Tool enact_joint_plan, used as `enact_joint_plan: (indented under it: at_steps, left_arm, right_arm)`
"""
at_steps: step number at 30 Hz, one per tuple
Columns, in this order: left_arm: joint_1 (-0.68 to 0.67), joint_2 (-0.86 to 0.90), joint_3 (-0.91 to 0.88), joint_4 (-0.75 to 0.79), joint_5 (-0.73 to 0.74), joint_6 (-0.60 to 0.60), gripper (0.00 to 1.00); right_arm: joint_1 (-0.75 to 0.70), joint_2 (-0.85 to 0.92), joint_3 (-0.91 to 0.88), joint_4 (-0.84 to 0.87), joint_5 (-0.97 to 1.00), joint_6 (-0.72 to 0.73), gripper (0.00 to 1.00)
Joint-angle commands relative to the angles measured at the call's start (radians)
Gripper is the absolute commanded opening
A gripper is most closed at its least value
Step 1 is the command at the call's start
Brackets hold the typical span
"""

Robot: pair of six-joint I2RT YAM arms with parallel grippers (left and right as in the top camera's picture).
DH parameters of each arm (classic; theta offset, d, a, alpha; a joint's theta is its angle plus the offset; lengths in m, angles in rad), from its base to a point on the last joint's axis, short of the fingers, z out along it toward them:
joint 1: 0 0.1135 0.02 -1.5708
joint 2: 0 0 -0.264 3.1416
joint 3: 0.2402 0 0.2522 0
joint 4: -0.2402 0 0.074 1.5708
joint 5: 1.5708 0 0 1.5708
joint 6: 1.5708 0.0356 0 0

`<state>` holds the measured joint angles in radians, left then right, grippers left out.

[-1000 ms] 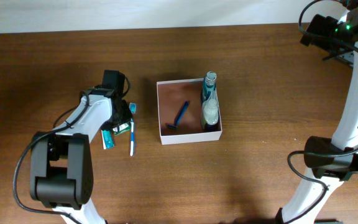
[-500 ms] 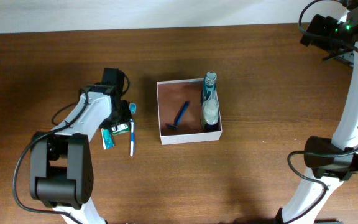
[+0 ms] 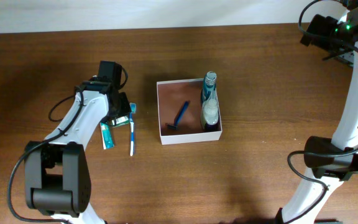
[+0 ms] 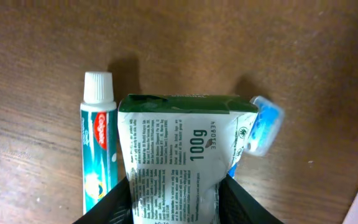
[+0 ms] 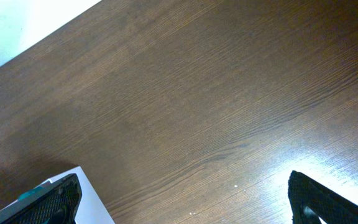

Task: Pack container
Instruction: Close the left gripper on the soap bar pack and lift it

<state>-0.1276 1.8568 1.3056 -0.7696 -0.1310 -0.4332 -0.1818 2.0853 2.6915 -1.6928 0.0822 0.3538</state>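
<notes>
My left gripper should lower the white and green soap bar pack's green end (image 4: 182,104) beside the toothpaste tube and grip it wider, because it slants up from a narrow pinch.
The container (image 3: 191,137), a shallow white-walled box with a reddish-brown floor, sits mid-table. It holds a blue razor (image 3: 180,117) and bottles (image 3: 210,102) along its right wall. My left gripper (image 3: 119,114) is left of the box and is shut on a white and green soap bar pack, marked 100g. Beneath it on the table lie a teal toothpaste tube (image 4: 98,149), also seen from overhead (image 3: 107,135), and a blue and white toothbrush (image 3: 132,134). My right gripper (image 5: 185,199) is open and empty above bare wood. A white corner of the box (image 5: 95,205) shows by its left finger.
The right arm (image 3: 356,81) stands along the far right edge of the table. A pale wall runs behind the table's back edge (image 3: 166,12). Dark wood surrounds the box on all sides.
My left gripper has shifted up and back from the toothbrush and teal tube, carrying the white and green soap bar pack. More of the teal tube shows. The right arm has not moved.
</notes>
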Motion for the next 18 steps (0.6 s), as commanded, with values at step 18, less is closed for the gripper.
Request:
enact_joint_plan:
  at_steps: [18]
  left_arm:
    - [0.006, 0.127, 0.017, 0.021, -0.068, 0.016, 0.24]
  right_arm:
    - [-0.003, -0.014, 0.002, -0.005, 0.008, -0.009, 0.98]
